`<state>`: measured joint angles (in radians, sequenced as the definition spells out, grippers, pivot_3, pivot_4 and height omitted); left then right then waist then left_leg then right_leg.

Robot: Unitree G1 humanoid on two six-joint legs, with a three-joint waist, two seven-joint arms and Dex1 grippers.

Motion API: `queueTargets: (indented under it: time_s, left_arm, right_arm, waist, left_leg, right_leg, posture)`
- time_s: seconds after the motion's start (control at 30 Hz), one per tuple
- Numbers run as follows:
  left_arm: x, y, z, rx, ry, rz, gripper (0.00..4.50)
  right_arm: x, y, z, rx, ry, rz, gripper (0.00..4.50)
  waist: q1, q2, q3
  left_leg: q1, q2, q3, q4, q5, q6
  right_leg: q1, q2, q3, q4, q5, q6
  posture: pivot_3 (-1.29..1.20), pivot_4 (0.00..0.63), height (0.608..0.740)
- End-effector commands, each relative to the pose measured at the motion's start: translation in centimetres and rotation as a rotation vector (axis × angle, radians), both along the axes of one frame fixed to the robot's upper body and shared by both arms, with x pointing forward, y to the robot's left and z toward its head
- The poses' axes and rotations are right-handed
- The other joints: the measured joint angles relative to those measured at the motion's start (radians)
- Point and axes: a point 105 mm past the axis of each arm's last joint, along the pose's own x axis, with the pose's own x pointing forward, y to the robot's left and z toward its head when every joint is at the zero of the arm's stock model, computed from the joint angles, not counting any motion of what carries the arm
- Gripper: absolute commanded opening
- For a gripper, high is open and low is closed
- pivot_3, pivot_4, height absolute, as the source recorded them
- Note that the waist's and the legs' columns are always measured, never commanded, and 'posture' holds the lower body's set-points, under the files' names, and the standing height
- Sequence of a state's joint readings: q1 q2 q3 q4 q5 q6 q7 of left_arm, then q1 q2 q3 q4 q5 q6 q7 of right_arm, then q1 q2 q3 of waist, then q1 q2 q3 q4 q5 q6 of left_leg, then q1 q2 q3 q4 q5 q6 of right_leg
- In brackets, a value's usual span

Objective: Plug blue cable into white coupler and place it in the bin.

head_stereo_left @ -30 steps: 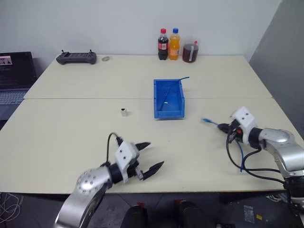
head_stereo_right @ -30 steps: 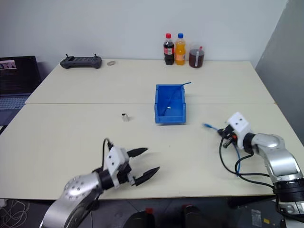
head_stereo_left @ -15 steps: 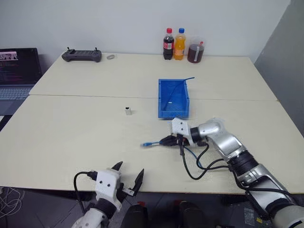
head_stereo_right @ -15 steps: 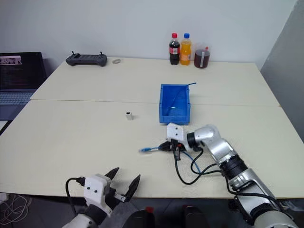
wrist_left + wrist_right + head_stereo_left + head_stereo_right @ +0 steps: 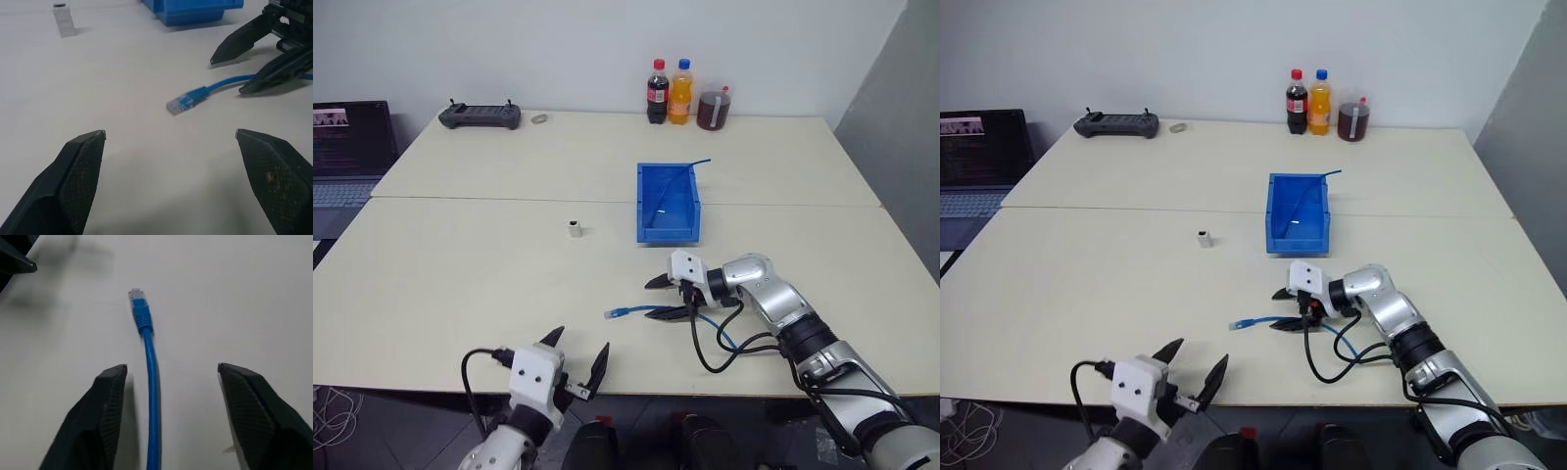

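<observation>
The robot's right gripper has its fingers on either side of the blue cable [image 5: 153, 406] well behind its plug, so the left gripper should first lift the clear plug [image 5: 616, 313] and offer it for a closer grip.
The blue cable [image 5: 646, 311] lies flat on the table, its clear plug [image 5: 177, 105] pointing towards my left side. My right gripper [image 5: 654, 301] is open, one finger on each side of the cable behind the plug [image 5: 137, 299], with neither finger pressing it. At the table's near edge my left gripper [image 5: 579, 345] is open and empty, facing the plug from a short way off. The white coupler [image 5: 574, 229] stands alone, left of the blue bin [image 5: 668, 235]. The bin sits just beyond my right gripper, with a thin dark-blue wire in it.
Two bottles [image 5: 667, 92] and a jar of dark drink [image 5: 710, 109] stand at the table's far edge. A black controller [image 5: 480, 117] lies at the far left. A laptop [image 5: 347, 147] sits off the table's left side. Black wires [image 5: 724, 354] loop beside my right arm.
My right gripper swept the cable from the table's right side to the middle, then opened, leaving it on the table. My left gripper drew back to the near edge.
</observation>
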<state>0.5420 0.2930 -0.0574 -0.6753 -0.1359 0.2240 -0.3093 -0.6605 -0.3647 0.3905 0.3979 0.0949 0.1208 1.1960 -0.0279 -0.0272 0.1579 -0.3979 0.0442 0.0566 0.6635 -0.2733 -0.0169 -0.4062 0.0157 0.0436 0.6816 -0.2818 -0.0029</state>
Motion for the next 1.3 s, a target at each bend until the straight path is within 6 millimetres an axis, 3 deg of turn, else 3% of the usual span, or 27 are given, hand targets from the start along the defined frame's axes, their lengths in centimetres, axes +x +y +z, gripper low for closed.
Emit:
queueTargets:
  time_s: [0.03, 0.1, 0.2, 0.33, 0.43, 0.57, 0.7, 0.9, 0.93, 1.3]
  left_arm:
    - [2.0, 0.2, 2.2, 0.023, -0.057, -0.1, 4.5]
    - [3.1, 0.2, 2.8, 0.057, -0.06, -0.194, 4.5]
    - [5.3, 0.0, 2.7, 0.112, -0.002, -0.454, 4.5]
    - [5.5, 0.2, 1.9, 0.154, 0.082, -0.661, 4.5]
    - [6.0, 1.3, 0.3, 0.25, 0.166, -0.839, 4.5]
    - [6.7, 1.9, -0.7, 0.294, 0.19, -0.923, 4.5]
    - [8.8, 2.5, -2.5, 0.371, 0.209, -0.917, 4.5]
    - [9.3, 0.5, -2.6, 0.298, 0.188, -0.97, 4.5]
    - [9.3, 0.4, -2.7, 0.297, 0.189, -0.969, 4.12]
    - [8.0, 1.2, -3.3, 0.283, 0.24, -1.011, 2.05]
  right_arm:
    - [-0.1, -1.2, 2.6, 0.086, -0.027, -0.051, 4.08]
    - [-0.8, -1.9, 3.9, 0.13, -0.002, -0.069, 4.47]
    - [-2.4, -4.2, 5.7, 0.184, 0.058, -0.118, 4.47]
    - [-4.4, -4.9, 6.9, 0.215, 0.09, -0.127, 4.47]
    - [-6.2, -5.2, 7.7, 0.235, 0.084, -0.123, 4.47]
    - [-6.7, -5.2, 7.5, 0.226, 0.074, -0.141, 4.47]
    - [-6.3, -5.5, 6.6, 0.196, 0.027, -0.195, 4.47]
    - [-5.2, -6.1, 6.3, 0.225, 0.01, -0.299, 4.47]
    - [-5.2, -6.2, 6.3, 0.223, 0.008, -0.301, 4.5]
    - [-4.3, -6.4, 6.5, 0.217, -0.009, -0.321, 4.5]
  waist:
    - [0.004, 0.0, 0.0]
    - [0.001, 0.0, 0.0]
    - [0.007, 0.001, 0.001]
    - [-0.008, 0.001, 0.0]
    - [-0.005, 0.002, 0.001]
    - [-0.005, 0.002, 0.001]
    - [0.008, 0.001, 0.0]
    - [0.01, 0.001, -0.001]
    - [0.011, 0.001, -0.001]
    - [0.007, 0.001, -0.001]
  left_leg:
    - [0.0, 0.0, -0.001, 0.0, 0.0, 0.0]
    - [0.0, 0.0, -0.001, 0.0, 0.0, 0.0]
    - [0.0, 0.0, -0.001, 0.0, 0.0, 0.0]
    - [0.0, 0.0, -0.002, 0.0, 0.0, -0.001]
    - [0.0, 0.0, -0.001, -0.001, 0.0, -0.001]
    - [0.0, 0.001, -0.002, -0.001, 0.0, -0.001]
    - [-0.001, -0.001, -0.002, 0.001, 0.0, -0.001]
    - [-0.001, -0.001, -0.001, 0.002, 0.0, 0.0]
    - [-0.001, -0.001, -0.001, 0.003, 0.0, 0.0]
    - [-0.001, -0.001, -0.001, 0.002, 0.0, 0.0]
  right_leg:
    - [0.0, 0.0, -0.001, 0.0, 0.0, 0.0]
    - [0.0, 0.0, -0.001, 0.0, 0.0, 0.0]
    - [0.0, 0.0, -0.001, 0.001, 0.0, 0.0]
    - [0.0, 0.0, -0.002, 0.0, 0.0, 0.0]
    - [0.0, 0.0, -0.002, 0.0, 0.0, 0.0]
    - [-0.001, 0.001, -0.002, 0.001, 0.0, 0.0]
    - [0.0, 0.001, -0.002, 0.0, 0.0, 0.001]
    - [0.001, 0.001, -0.001, 0.001, 0.0, 0.003]
    - [0.001, 0.001, -0.001, 0.001, 0.0, 0.003]
    - [0.001, 0.0, -0.001, 0.001, 0.001, 0.003]
  posture:
    - [0.0, 0.15, 0.74]
    - [0.0, 0.15, 0.74]
    - [0.0, 0.15, 0.74]
    - [0.0, 0.15, 0.74]
    - [0.0, 0.15, 0.74]
    - [0.0, 0.15, 0.74]
    - [0.0, 0.15, 0.74]
    - [0.0, 0.15, 0.74]
    - [0.0, 0.15, 0.74]
    - [0.0, 0.15, 0.74]
